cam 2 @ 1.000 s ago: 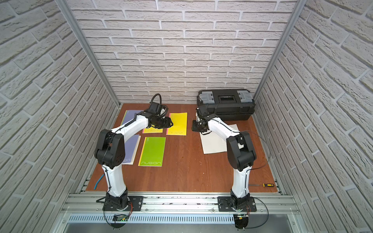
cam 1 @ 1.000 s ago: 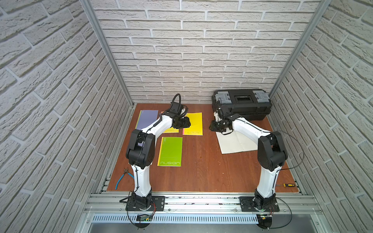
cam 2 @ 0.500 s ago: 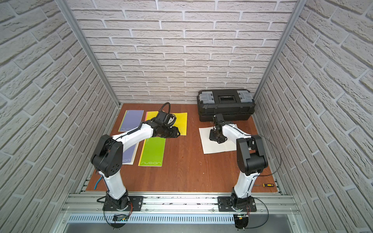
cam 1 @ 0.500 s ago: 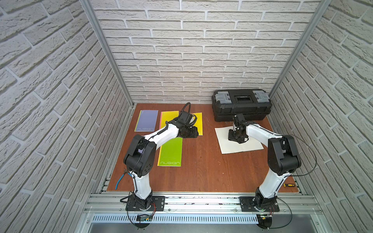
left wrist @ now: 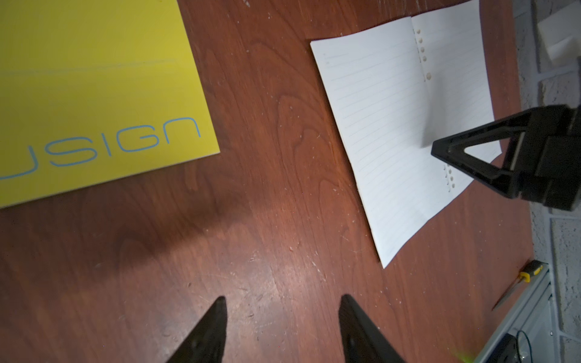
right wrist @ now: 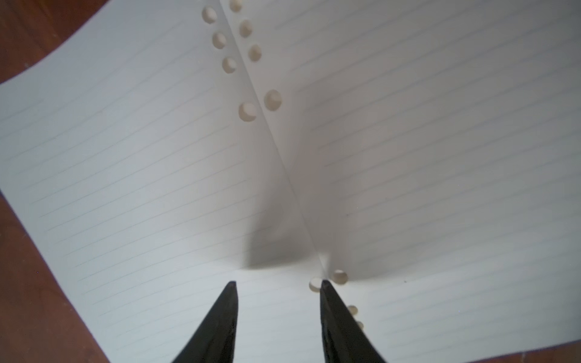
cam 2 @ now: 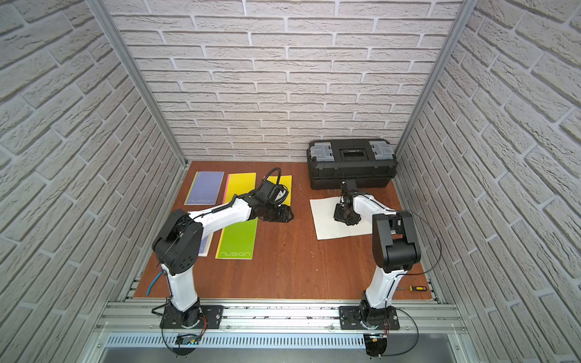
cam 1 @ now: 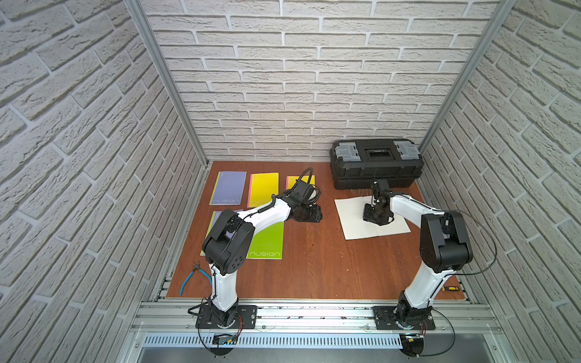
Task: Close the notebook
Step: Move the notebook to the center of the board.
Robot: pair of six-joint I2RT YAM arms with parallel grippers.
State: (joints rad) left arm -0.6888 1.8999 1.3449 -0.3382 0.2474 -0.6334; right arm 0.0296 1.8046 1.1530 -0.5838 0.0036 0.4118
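A gap of wood lies between my left gripper and the notebook's edge (cam 1: pixel 339 219). My right gripper should therefore press beside the notebook's fold (right wrist: pixel 302 211) and slide the notebook closer.
The notebook (cam 1: pixel 352 223) lies open on the table's right half, white lined pages up, also in a top view (cam 2: pixel 327 223). My right gripper (right wrist: pixel 278 283) hangs just over its centre fold, open, nothing between the jaws; one fingertip (right wrist: pixel 325 287) sits by a punched hole at the fold. In both top views the right gripper (cam 1: pixel 375 218) (cam 2: pixel 344 218) points down at the pages. My left gripper (left wrist: pixel 283 298) is open over bare wood, left of the notebook (left wrist: pixel 386 125); in a top view the left gripper (cam 1: pixel 314 216) is beside the green cover.
A black toolbox (cam 1: pixel 375 163) stands behind the notebook. Closed notebooks lie on the left: purple (cam 1: pixel 228 188), yellow (cam 1: pixel 264 190), green (cam 1: pixel 267 242). Blue pliers (cam 1: pixel 191 276) lie at the front left, a screwdriver (cam 1: pixel 449 288) at the front right edge.
The left gripper came off the back yellow notebook toward the table's middle. The right gripper moved from beside the toolbox to over the open pages.
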